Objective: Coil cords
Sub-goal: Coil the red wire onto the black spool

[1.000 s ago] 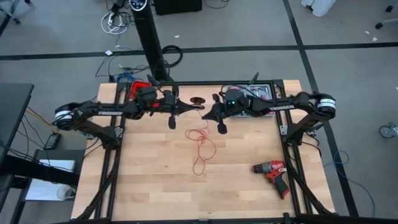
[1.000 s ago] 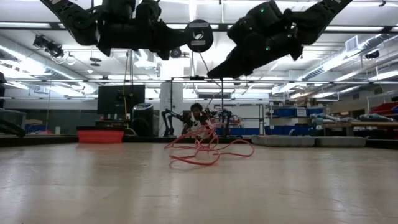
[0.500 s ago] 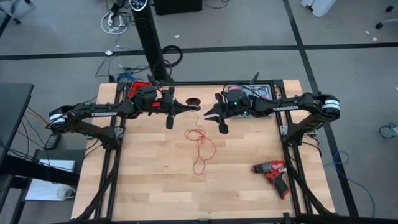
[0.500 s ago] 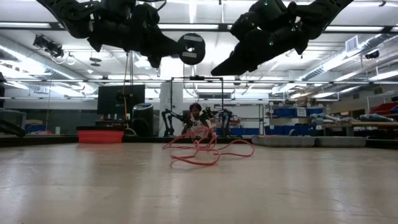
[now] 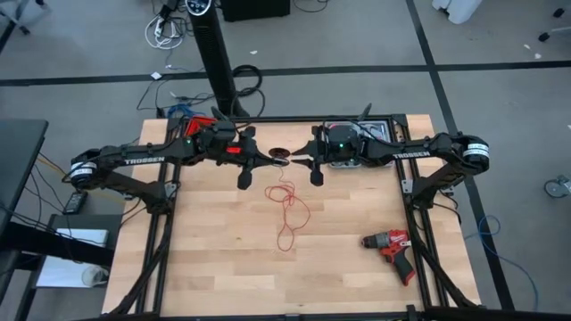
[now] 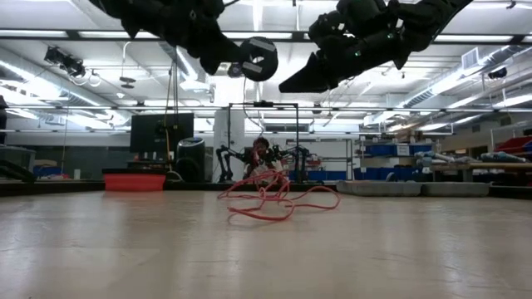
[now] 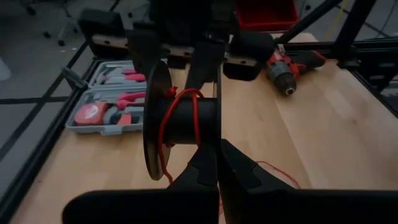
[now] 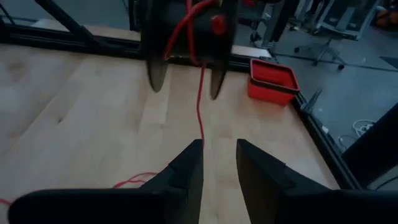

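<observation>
The cord hangs slack (image 5: 282, 173) from the spool that my left gripper is holding. My right gripper should take the spool (image 5: 279, 152) first, so that my left gripper is free to take the cord.
My left gripper (image 5: 270, 158) is high over the table's far middle, shut on a black spool (image 5: 281, 153). A few turns of the thin red cord (image 7: 186, 96) lie round the spool's hub. From the spool the cord drops (image 8: 200, 106) to the table, where the rest of it lies in loose loops (image 5: 287, 212), which also show in the low view (image 6: 270, 199). My right gripper (image 8: 217, 152) is open just right of the spool and points at it. The hanging cord runs down beyond its fingertips. My left gripper pinches one flange of the spool at its rim (image 7: 217, 134) between its two fingers. The fingers come slanting down from the table's left. The spool is lifted clear of the table, its axis about level, and the cord hangs slack from it.
A red-black drill (image 5: 390, 248) lies near the table's right front. A grey tool case (image 5: 366, 132) stands at the far right and a red bin (image 5: 198, 123) at the far left. The table's black frame runs along the edges.
My right gripper has swung from pointing toward the near left to pointing level at the spool, and has risen a little. My left arm has lifted and tipped behind the spool, which stays in about the same place. The loops on the table have hardly moved.
</observation>
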`<state>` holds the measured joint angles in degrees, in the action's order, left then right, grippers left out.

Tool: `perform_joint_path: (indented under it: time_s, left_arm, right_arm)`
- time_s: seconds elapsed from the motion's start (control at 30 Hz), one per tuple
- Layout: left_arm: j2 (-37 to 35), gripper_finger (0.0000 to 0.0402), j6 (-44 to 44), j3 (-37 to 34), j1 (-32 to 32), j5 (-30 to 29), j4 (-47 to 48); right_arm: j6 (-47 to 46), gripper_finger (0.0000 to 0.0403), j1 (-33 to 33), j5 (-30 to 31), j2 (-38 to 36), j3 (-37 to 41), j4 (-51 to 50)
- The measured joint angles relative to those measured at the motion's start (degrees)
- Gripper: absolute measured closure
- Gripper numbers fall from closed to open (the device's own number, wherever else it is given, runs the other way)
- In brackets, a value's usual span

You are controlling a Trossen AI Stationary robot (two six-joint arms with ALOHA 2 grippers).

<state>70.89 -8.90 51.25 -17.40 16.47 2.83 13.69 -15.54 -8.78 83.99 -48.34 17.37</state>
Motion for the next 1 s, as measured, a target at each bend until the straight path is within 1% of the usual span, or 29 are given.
perform_joint_path:
  time_s: [0.23, 0.67, 0.77, 0.9, 1.0]
  left_arm:
    - [0.73, 0.0401, -1.28, 2.7, 0.29, -1.45, 3.59]
    - [1.14, 0.0401, -3.06, 3.05, 1.82, -3.07, 5.15]
    - [1.14, 0.0401, -4.64, 3.05, 1.79, -3.65, 5.41]
    - [1.14, 0.0399, -5.75, 2.95, 1.81, -5.4, 4.72]
    - [1.14, 0.0385, -5.72, 2.95, 1.83, -7.29, 4.03]
  right_arm:
    - [0.28, 0.0311, 0.14, -1.13, -0.13, -2.77, 0.12]
    - [2.19, 0.0318, 1.43, -1.87, -0.02, -5.83, -0.45]
    - [4.17, 0.0336, 2.2, -1.53, 0.17, -6.26, -0.36]
    - [4.46, 0.0389, 2.32, 0.45, 0.17, -6.32, -0.38]
    - [3.94, 0.0396, 1.65, 0.46, 0.17, -6.37, -0.25]
